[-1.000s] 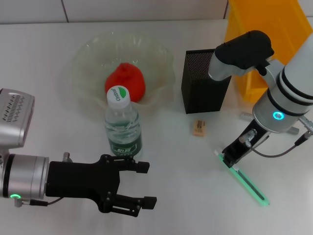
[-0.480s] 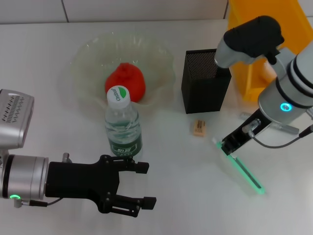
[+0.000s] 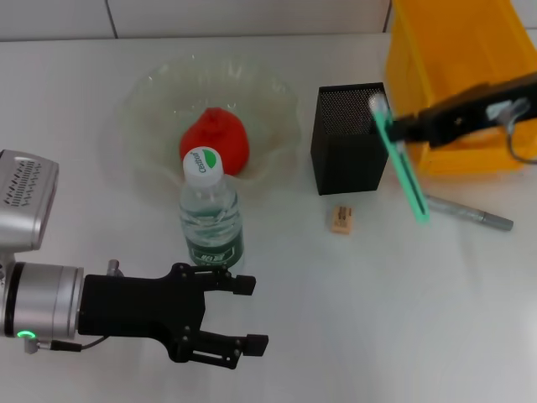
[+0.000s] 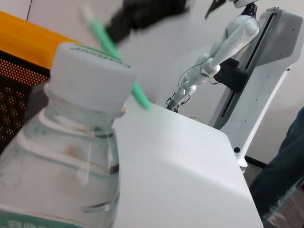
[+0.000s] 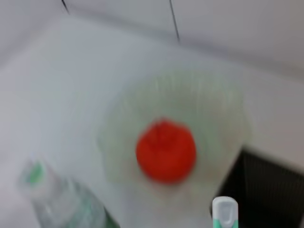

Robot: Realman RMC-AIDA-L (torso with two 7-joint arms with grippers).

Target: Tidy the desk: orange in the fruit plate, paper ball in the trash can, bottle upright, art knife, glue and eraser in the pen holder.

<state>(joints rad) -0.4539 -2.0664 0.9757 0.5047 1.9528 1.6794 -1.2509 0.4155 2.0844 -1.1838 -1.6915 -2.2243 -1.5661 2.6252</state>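
I can see the green art knife slanting with its green end (image 3: 421, 215) outside the pen holder, so I should move that end over the pen holder's opening (image 3: 350, 107) with my right gripper before I lower it.
My right gripper (image 3: 404, 128) is shut on the green art knife (image 3: 400, 166) and holds it tilted in the air, beside the right edge of the black mesh pen holder (image 3: 348, 138). The knife's tip also shows in the right wrist view (image 5: 224, 212). The orange (image 3: 216, 139) lies in the glass fruit plate (image 3: 151, 92). The water bottle (image 3: 210, 217) stands upright in front of the plate. A small tan eraser (image 3: 341, 218) lies in front of the pen holder. My left gripper (image 3: 231, 315) is open, low in front of the bottle. No paper ball shows.
A yellow bin (image 3: 457, 75) stands at the back right, behind the right gripper. A grey stick-like item (image 3: 470, 212) lies on the table in front of the bin. The left wrist view shows the bottle's cap (image 4: 90, 71) close up.
My right gripper has lifted the green art knife off the table and carried it up and back to the pen holder's right side. The grey item is uncovered. The left arm has not moved.
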